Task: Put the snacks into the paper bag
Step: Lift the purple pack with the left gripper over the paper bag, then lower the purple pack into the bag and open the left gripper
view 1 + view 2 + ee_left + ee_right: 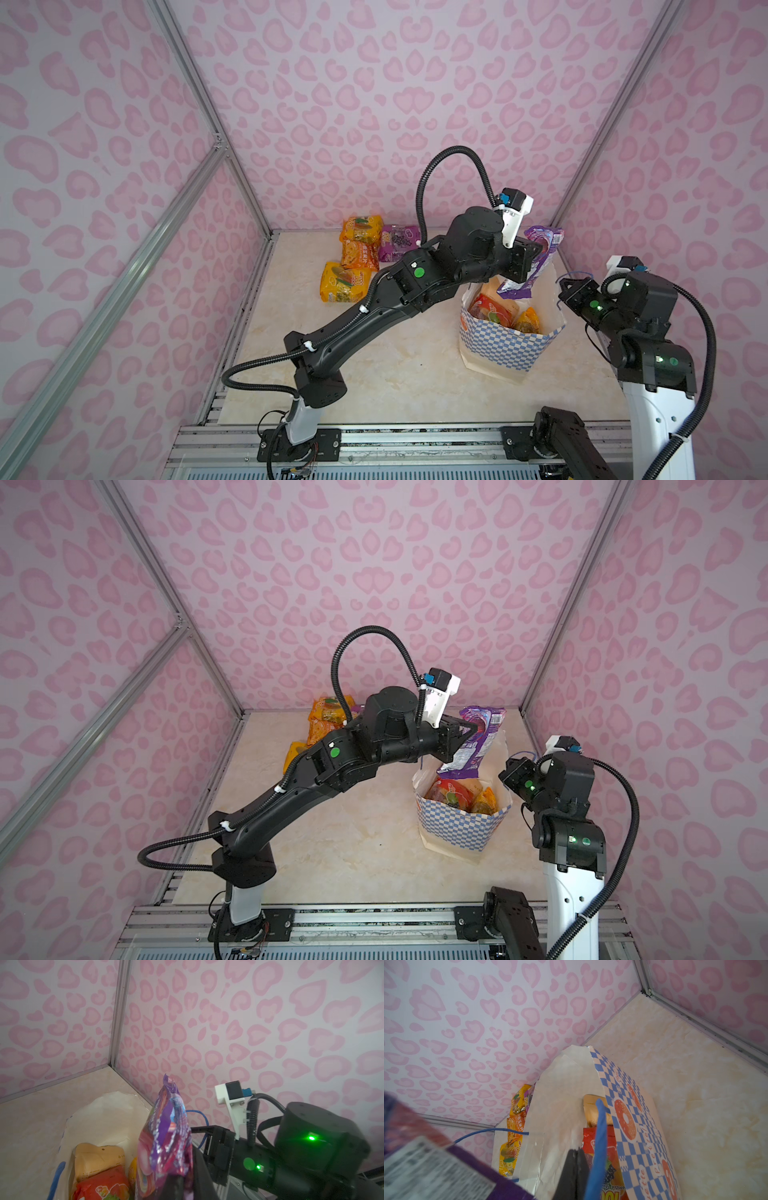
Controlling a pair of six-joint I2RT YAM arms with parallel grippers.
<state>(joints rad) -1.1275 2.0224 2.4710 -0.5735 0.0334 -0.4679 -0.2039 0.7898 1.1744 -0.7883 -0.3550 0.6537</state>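
I should keep lowering the packet with my left gripper until it nears the snacks inside [468, 795], as the purple snack packet's lower end [458, 772] hangs over the paper bag's wide opening.
My left gripper [534, 266] [182, 1184] is shut on a purple snack packet [544, 241] [482, 725] [168, 1136], which hangs upright just above the open mouth of the paper bag [503, 345] [457, 825]. The blue-and-white checkered bag stands at the right. Inside it lie a red fruit packet [492, 309] [104, 1186], a yellow-orange packet [528, 322] and a tan pouch [97, 1157]. My right gripper [562, 286] [576, 1153] is shut on the bag's right rim, beside a blue cord handle [600, 1126]. Three yellow-orange packets [359, 253] and a purple grape packet [399, 243] lie at the back of the table.
Pink patterned walls with metal posts [232, 153] close in the table on three sides. My left arm [374, 307] stretches diagonally across the table from its base on the front rail [374, 440]. The bag stands near the right wall, with bare marble tabletop [374, 374] in front of it.
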